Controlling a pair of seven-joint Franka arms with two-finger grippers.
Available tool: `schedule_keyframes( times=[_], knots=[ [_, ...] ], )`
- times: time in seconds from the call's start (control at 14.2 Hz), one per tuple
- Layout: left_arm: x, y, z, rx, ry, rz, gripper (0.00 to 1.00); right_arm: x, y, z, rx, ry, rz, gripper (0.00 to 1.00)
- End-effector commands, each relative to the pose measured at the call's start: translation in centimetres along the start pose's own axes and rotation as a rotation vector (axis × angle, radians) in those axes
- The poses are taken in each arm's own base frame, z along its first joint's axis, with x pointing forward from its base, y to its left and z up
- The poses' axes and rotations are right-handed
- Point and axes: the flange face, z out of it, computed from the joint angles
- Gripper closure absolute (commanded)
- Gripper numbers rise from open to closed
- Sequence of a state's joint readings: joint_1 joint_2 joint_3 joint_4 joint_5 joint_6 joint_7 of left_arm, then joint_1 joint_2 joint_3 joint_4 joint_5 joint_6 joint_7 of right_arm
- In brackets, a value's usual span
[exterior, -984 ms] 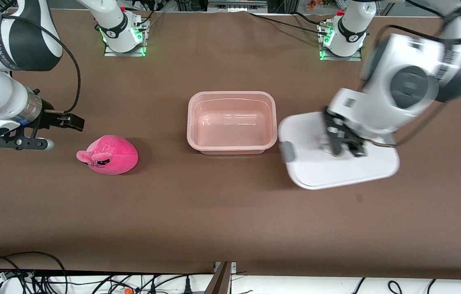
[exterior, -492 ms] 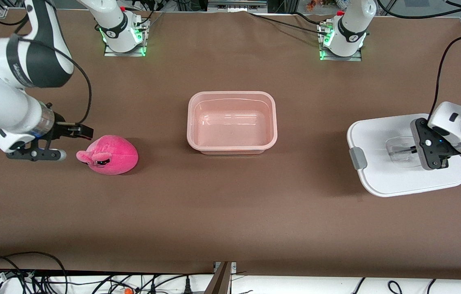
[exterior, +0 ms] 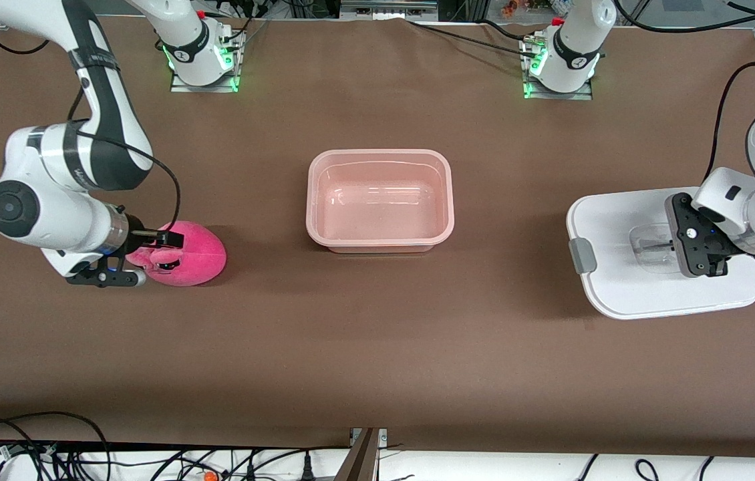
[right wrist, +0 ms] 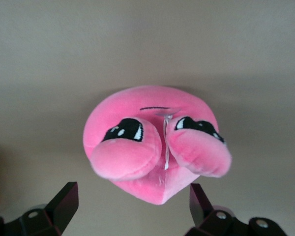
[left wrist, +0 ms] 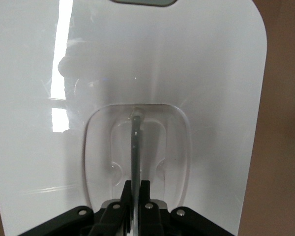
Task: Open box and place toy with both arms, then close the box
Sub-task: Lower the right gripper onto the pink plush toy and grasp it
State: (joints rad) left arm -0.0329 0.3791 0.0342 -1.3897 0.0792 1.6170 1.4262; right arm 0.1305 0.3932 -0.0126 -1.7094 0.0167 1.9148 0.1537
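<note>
My gripper will lift the plush toy, which narrows to a tip (right wrist: 161,196) beyond the open fingers, squeezing that tip thin while the toy's round body (exterior: 200,258) stays plump.
The box, a translucent pink tub (exterior: 311,200), stands open and empty mid-table. Its white lid (exterior: 618,220) is held flat toward the left arm's end, grey clip (exterior: 581,255) facing the tub. My left gripper (exterior: 670,246) is shut on the lid's clear handle (exterior: 648,248). In the left wrist view the gripper (left wrist: 136,186) pinches the handle's thin rib (left wrist: 136,142) over the lid (left wrist: 196,73). The hot-pink plush toy (exterior: 200,257) lies toward the right arm's end. My right gripper (exterior: 149,257) is open, over the toy's ear end. In the right wrist view the toy lies beyond the open fingertips.
Both arm bases (exterior: 200,57) (exterior: 561,60) stand along the table edge farthest from the front camera. Cables (exterior: 50,454) hang below the nearest edge. Bare brown table lies between toy, tub and lid.
The left gripper carried the lid from beside the tub to the left arm's end. The right gripper moved down toward the toy and is now over its ear end.
</note>
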Motion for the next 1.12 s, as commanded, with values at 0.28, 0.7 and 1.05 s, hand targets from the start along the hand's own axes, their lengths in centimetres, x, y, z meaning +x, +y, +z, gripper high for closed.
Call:
schedule_keyframes(
  times=[0.28, 0.7, 1.05],
  knots=[
    [-0.8, 0.1, -0.7, -0.001, -0.012, 0.018, 1.00, -1.5, 0.6, 1.7, 0.014, -0.029, -0.033, 0.00],
    [-0.4, 0.2, -0.7, 0.000, -0.012, 0.019, 1.00, -0.9, 0.8, 3.7, 0.017, -0.003, -0.030, 0.03],
    [0.3, 0.3, -0.9, 0.002, -0.013, 0.023, 1.00, -0.1, 1.1, 5.4, 0.018, 0.008, -0.023, 0.45]
  ],
)
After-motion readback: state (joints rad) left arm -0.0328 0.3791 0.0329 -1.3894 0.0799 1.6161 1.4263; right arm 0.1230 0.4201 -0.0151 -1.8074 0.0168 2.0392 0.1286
